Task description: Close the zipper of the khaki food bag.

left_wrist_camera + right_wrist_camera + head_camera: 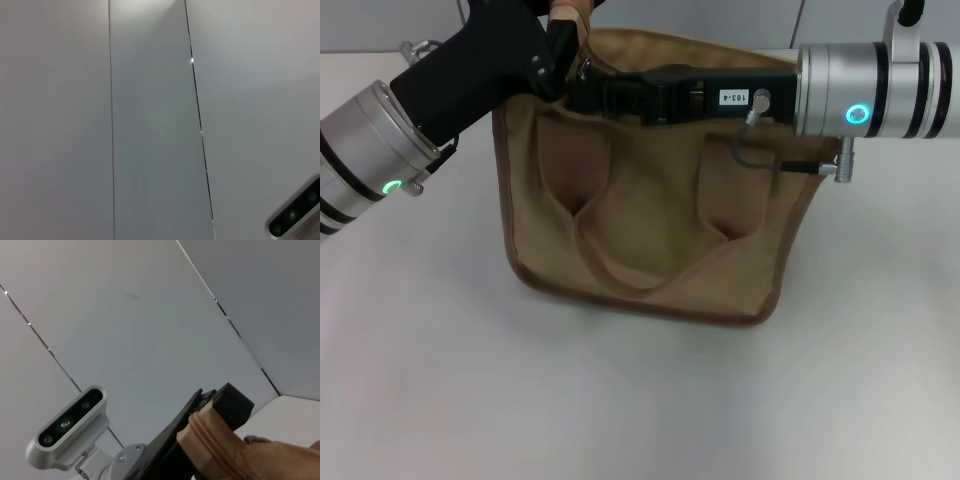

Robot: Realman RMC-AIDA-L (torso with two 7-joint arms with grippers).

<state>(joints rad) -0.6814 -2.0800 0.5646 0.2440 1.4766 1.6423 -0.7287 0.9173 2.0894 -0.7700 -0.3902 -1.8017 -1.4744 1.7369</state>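
The zipper's slider (584, 68) is very close beside my left gripper and my right gripper's fingers are already at it, so next my right gripper will close and move back toward its own base to try to draw the slider along.
The khaki food bag (650, 230) stands on the white table, its strap patches and looping handle facing me. My left gripper (560, 45) reaches in from the left and is shut on the bag's top left end. The right wrist view shows its black fingers (225, 402) pinching the tan fabric (270, 460) where the zipper (207, 442) ends. My right gripper (582, 92) lies along the bag's top from the right, its tip close to the left gripper. It covers the zipper line in the head view. The silver slider shows just right of the left gripper's black fingers.
The white table (620, 400) spreads in front of and beside the bag. The left wrist view shows only grey wall panels (150, 125) and the right arm's camera housing (295, 215). The left arm's camera housing (70, 425) shows in the right wrist view.
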